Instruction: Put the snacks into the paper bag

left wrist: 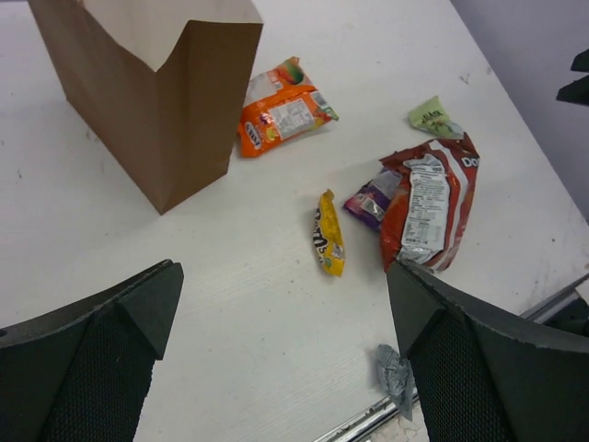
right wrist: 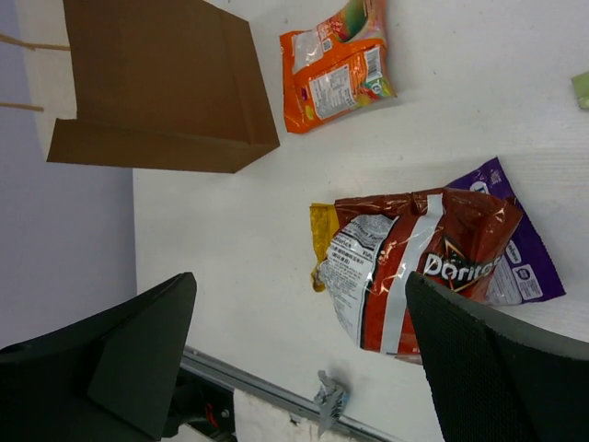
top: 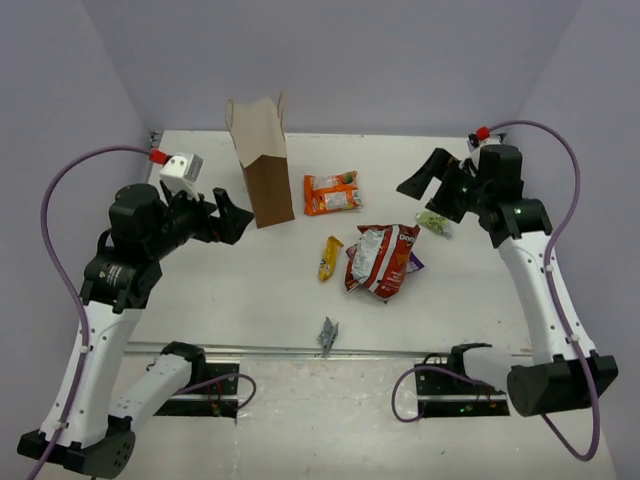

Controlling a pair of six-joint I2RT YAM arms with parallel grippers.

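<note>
The orange packet (top: 331,193) lies clear of the chip bag with its end facing the robot's right gripper, so the right gripper goes on moving there until its fingers are on either side of that end (top: 355,194).
The brown paper bag (top: 262,165) (left wrist: 156,101) (right wrist: 156,83) stands upright at the back of the table, mouth up. To its right lies the orange packet (top: 332,193) (left wrist: 281,109) (right wrist: 336,74). Nearer the front are the yellow bar (top: 330,257) (left wrist: 329,235), the red-and-white chip bag (top: 383,260) (left wrist: 428,207) (right wrist: 414,267) and, partly under it, the purple packet (left wrist: 371,200) (right wrist: 520,258). The pale green packet (top: 433,221) (left wrist: 431,116) lies just below my right gripper (top: 425,195) (right wrist: 299,304), which is open and empty. My left gripper (top: 238,218) (left wrist: 285,285) hovers left of the paper bag's base, open and empty.
A small grey foil scrap (top: 327,335) (left wrist: 396,373) (right wrist: 329,401) lies at the table's near edge by the metal rail (top: 300,350). A white block with a red plug (top: 180,165) sits on my left arm's wrist. Purple walls close in the table.
</note>
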